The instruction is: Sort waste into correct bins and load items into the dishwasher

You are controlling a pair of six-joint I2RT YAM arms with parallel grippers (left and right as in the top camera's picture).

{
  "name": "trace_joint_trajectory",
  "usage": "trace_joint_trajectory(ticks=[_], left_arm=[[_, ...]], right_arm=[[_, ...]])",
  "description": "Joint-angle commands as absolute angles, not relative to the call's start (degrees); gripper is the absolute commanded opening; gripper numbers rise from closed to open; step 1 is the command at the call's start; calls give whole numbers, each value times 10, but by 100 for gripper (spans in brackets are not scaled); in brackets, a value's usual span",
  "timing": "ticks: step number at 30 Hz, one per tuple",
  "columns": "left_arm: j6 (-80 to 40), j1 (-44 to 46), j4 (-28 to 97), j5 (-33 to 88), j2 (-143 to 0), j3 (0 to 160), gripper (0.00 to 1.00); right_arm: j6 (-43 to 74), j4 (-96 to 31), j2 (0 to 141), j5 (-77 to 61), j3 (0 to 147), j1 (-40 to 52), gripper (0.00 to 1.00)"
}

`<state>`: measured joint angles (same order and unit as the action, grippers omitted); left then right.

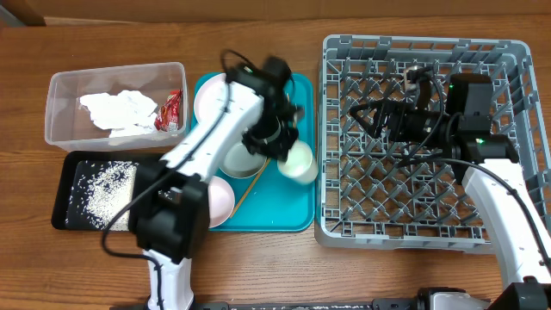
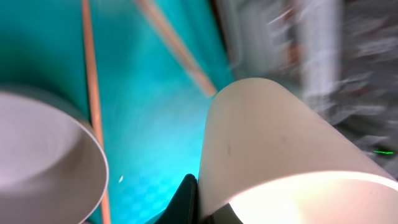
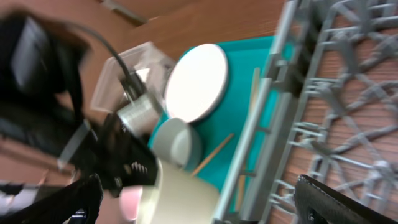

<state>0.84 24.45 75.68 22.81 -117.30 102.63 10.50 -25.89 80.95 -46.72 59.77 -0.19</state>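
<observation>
The robot's left gripper is holding the white cup's rim (image 1: 295,152) outside the grey dish rack, so next the right gripper takes hold of the cup's loose end (image 1: 304,176) and lowers it into the rack.
My left gripper (image 1: 282,145) is shut on the rim of a white cup (image 1: 298,162), held tilted over the right edge of the teal tray (image 1: 301,220). In the left wrist view the cup (image 2: 273,143) fills the right side, with one finger (image 2: 186,196) against its wall. A white bowl (image 1: 241,159) (image 2: 43,155), a white plate (image 1: 209,99) (image 3: 196,81), a pink plate (image 1: 219,200) and the chopsticks (image 1: 250,185) (image 2: 92,93) lie on the tray. My right gripper (image 1: 366,116) (image 3: 208,202) is open and empty over the grey dish rack (image 1: 422,232) (image 3: 280,81).
The clear tub (image 1: 60,86) at the far left holds a crumpled white napkin (image 1: 119,110) and a red wrapper (image 1: 172,110). The black tray (image 1: 65,194) in front of it holds rice grains (image 1: 108,188). The rack's near wall stands right beside the teal tray.
</observation>
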Motion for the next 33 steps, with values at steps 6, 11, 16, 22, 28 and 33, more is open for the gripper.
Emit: trace_joint_trajectory(ticks=[6, 11, 16, 22, 28, 33], left_arm=[[196, 85, 784, 683, -1114, 1066, 4], [267, 53, 824, 795, -1114, 1065, 4], [291, 65, 852, 812, -1114, 1065, 4], [303, 67, 868, 808, -1114, 1065, 4], [303, 71, 869, 806, -1114, 1065, 4], [303, 72, 869, 806, -1114, 1065, 4]], right_arm=[[161, -169, 804, -567, 602, 53, 100], [181, -42, 815, -564, 602, 119, 96], [201, 26, 833, -554, 602, 152, 93], [201, 72, 834, -595, 602, 157, 85], [203, 96, 834, -613, 602, 157, 77], [202, 96, 834, -627, 602, 158, 67]])
